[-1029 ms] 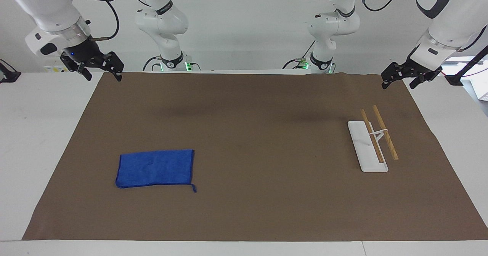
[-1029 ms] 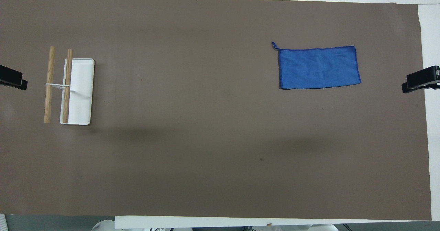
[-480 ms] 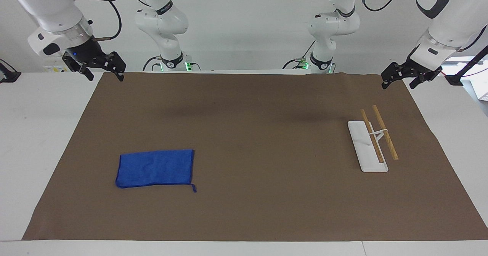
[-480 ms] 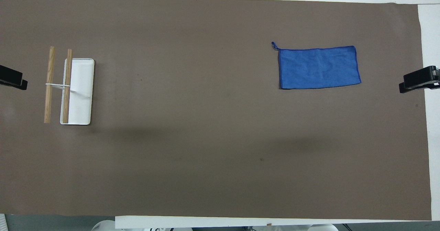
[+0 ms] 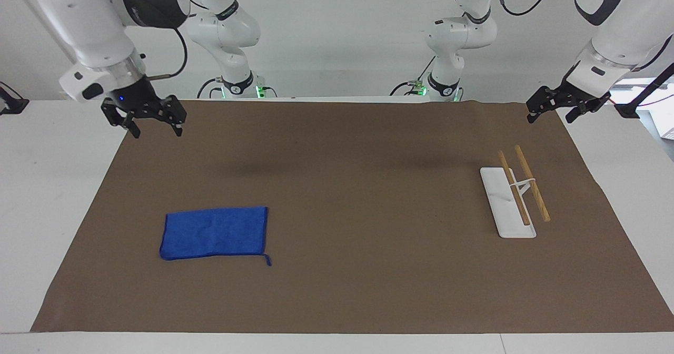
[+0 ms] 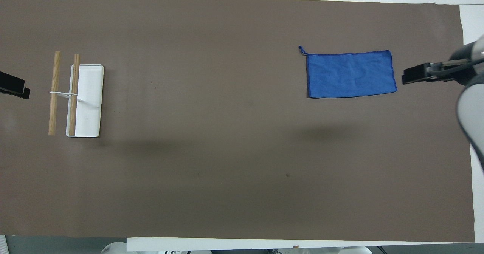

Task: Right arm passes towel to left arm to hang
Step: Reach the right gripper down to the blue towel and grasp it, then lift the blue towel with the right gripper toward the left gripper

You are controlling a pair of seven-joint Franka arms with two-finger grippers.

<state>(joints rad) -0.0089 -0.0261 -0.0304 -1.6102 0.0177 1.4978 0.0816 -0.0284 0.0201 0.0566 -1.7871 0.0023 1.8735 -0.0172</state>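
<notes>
I expect the blue towel (image 6: 351, 75) to sag into bunched folds when I lift it with my right gripper, because it lies thin with a slightly wavy long edge (image 6: 348, 53).
The blue towel (image 5: 213, 233) lies flat on the brown mat, toward the right arm's end of the table, with its loop tag (image 5: 267, 261) at one corner. It also shows in the overhead view (image 6: 349, 74). My right gripper (image 5: 156, 131), with its blue light, hangs open and empty in the air over the mat's edge at the right arm's end. In the overhead view the right gripper (image 6: 416, 76) sits just beside the towel's short edge. My left gripper (image 5: 550, 117) is open and empty and waits raised over the mat's corner at the left arm's end; only its tip (image 6: 15, 88) shows from overhead.
A white rack (image 5: 508, 201) with two wooden bars (image 5: 533, 183) stands on the mat at the left arm's end, below the left gripper; it also shows in the overhead view (image 6: 85, 99). The brown mat (image 5: 368, 185) covers most of the white table.
My right arm has swung in over the mat toward the towel and come lower. The towel, the rack and the left arm have not moved.
</notes>
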